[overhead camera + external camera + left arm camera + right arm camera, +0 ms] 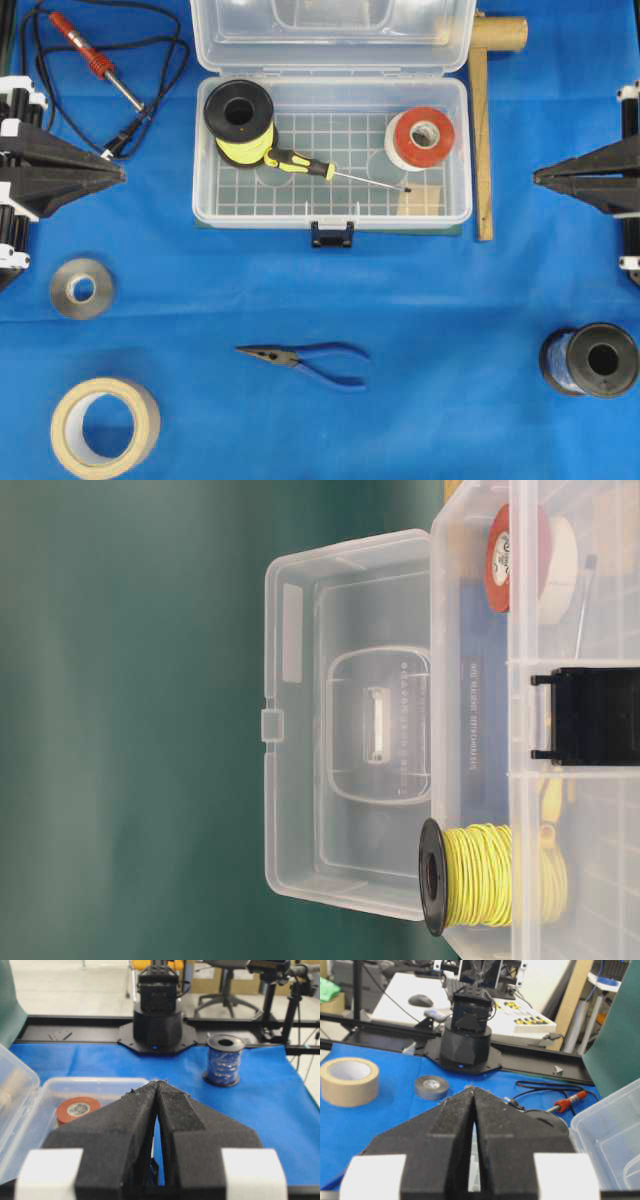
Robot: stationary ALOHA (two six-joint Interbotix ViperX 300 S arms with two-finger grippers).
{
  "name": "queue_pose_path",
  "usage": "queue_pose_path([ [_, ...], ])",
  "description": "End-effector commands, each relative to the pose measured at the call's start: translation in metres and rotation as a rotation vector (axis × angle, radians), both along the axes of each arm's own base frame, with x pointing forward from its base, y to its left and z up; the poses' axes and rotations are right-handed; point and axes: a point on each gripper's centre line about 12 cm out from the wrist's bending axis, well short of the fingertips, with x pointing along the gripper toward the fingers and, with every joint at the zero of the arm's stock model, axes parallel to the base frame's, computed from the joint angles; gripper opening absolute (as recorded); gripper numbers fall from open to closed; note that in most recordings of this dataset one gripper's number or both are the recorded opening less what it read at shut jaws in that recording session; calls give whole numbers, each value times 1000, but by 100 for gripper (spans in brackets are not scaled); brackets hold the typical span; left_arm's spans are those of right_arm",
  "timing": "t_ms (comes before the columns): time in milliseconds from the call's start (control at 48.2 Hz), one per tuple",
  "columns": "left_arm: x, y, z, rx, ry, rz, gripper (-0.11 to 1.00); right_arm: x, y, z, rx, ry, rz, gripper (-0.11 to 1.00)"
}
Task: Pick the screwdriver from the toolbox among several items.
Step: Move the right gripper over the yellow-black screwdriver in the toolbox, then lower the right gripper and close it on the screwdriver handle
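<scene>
The screwdriver handle's shaft end [317, 167] is clear of the black spool, so the robot's right gripper should next move over and down into the open toolbox [333, 150] and close across that end of the handle.
The screwdriver [310, 168], yellow-and-black handle with a thin silver shaft, lies slanted on the gridded floor of the clear toolbox [205, 205], whose lid stands open at the back. Its handle rests against the black spool of yellow wire [240, 122] [470, 876]. A red-and-white tape roll [420, 138] [77, 1108] [520, 558] and a tan block [420, 200] sit at the box's right end. My left gripper [122, 173] [159, 1082] is shut and empty left of the box. Right of the box, my right gripper [536, 178] [472, 1090] is shut, holding nothing.
Blue-handled pliers [310, 358] lie in front of the box. A red soldering iron [95, 58] with black cord is at back left. A grey tape roll [82, 288] and a tan tape roll [105, 427] sit front left, a blue wire spool [590, 360] front right, wooden pieces [484, 130] beside the box.
</scene>
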Motion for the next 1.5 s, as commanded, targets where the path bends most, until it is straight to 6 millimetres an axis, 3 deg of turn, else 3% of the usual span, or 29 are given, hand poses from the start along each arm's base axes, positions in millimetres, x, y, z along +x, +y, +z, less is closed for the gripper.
queue_pose_path([
  [0, 3, 1, 5, -21, -17, 7, 0, 4, 0, 5, 21, -3, -2, 0],
  [291, 5, 1, 4, -27, -15, 8, 0, 51, -2, 18, 137, 276, -16, 0],
  [561, 5, 1, 4, -30, -22, 7, 0, 116, -22, 25, 277, 462, -101, 1],
  [602, 5, 1, 5, -30, -23, 7, 0, 128, -30, 20, 325, 509, -133, 4],
  [664, 5, 1, 5, -31, -25, 7, 0, 142, -39, 13, 380, 564, -173, 18],
  [831, 5, 1, 6, -31, -35, 8, 0, 180, -61, -3, 439, 707, -250, 65],
  [893, 5, 1, 6, -31, -40, 8, 0, 196, -70, -14, 447, 770, -279, 77],
  [1080, 5, 1, 8, -31, -52, 8, 0, 231, -92, -51, 467, 915, -339, 75],
  [1246, 5, 1, 9, -31, -63, 8, 0, 260, -101, -96, 481, 1017, -361, 75],
  [1474, 4, 1, 10, -34, -68, 8, 0, 275, -106, -143, 495, 1105, -384, 75],
])
